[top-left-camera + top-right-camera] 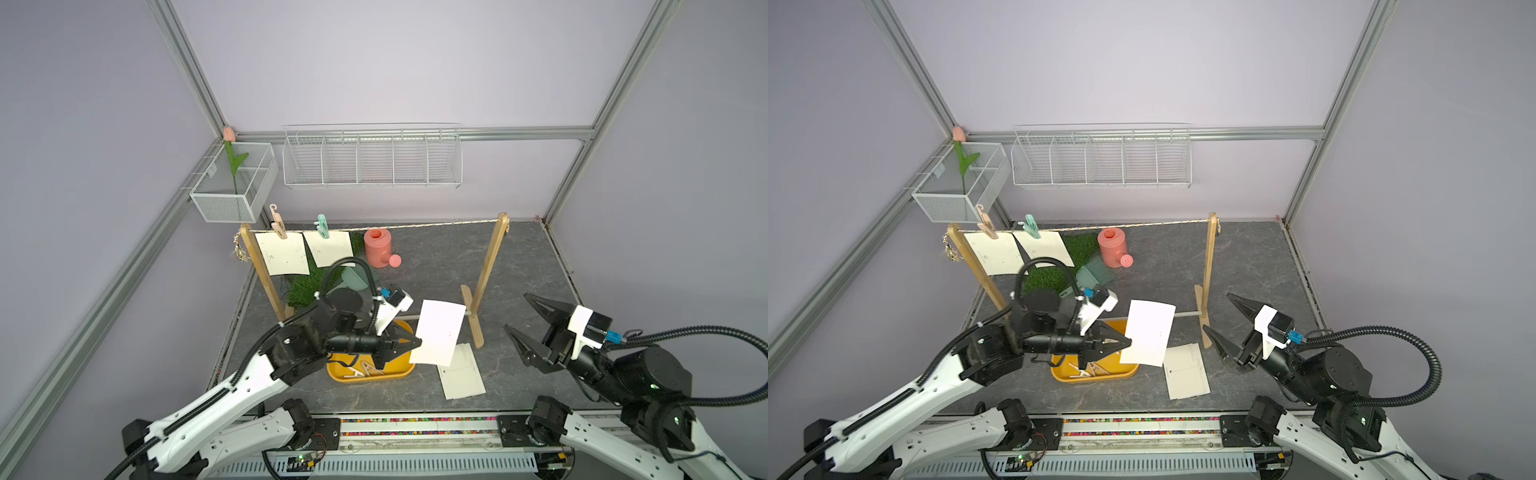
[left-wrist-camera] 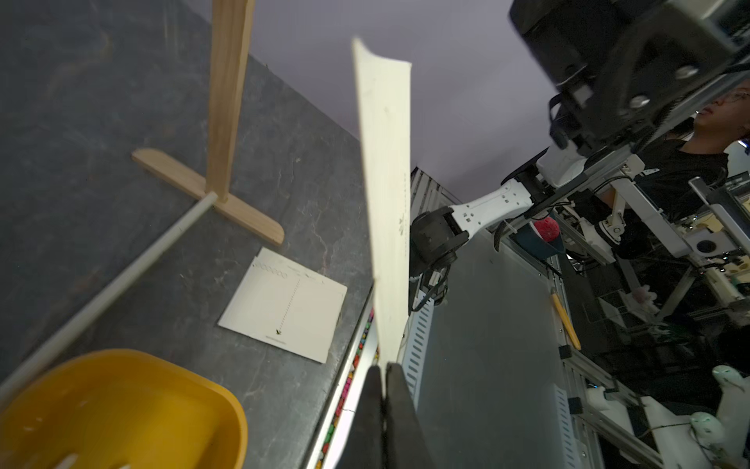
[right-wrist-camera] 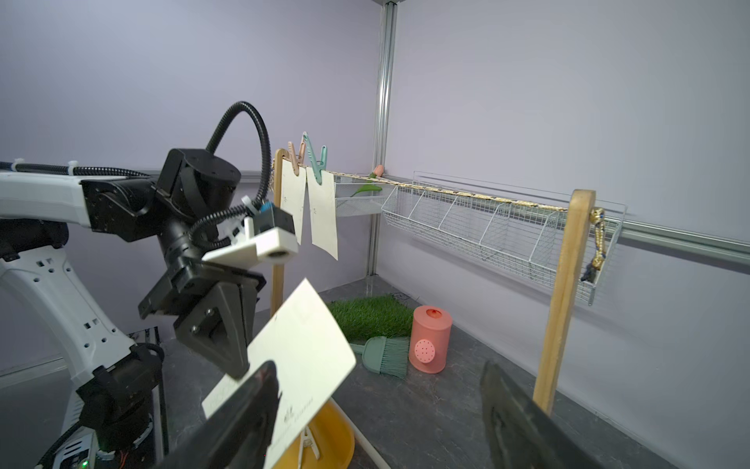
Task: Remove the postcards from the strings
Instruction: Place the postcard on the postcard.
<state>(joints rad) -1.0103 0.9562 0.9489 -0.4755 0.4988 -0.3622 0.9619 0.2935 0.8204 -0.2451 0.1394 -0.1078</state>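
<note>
The held postcard (image 1: 440,329) is free of the string, and the flat postcards (image 1: 462,377) lie open below. The robot's left gripper should keep moving the held postcard down until it touches them.
Two cream postcards (image 1: 282,253) (image 1: 328,248) hang at the left end of the string (image 1: 415,226), held by a pink clothespin (image 1: 277,224) and a teal clothespin (image 1: 323,226). My left gripper (image 1: 419,343) (image 2: 383,367) is shut on the edge of a third postcard (image 1: 439,332) (image 2: 385,182), held in the air in front of the rack. One more postcard (image 1: 461,372) (image 2: 284,302) lies flat on the table under it. My right gripper (image 1: 516,311) (image 3: 377,377) stands open to the right of the held card, with nothing between its fingers.
A yellow tray (image 1: 374,377) with loose clothespins sits under my left wrist. The rack's right wooden post (image 1: 490,266) and foot stand between the held card and my right gripper. A pink watering can (image 1: 378,248), green brush (image 3: 385,357) and grass mat (image 1: 1054,276) lie behind the string.
</note>
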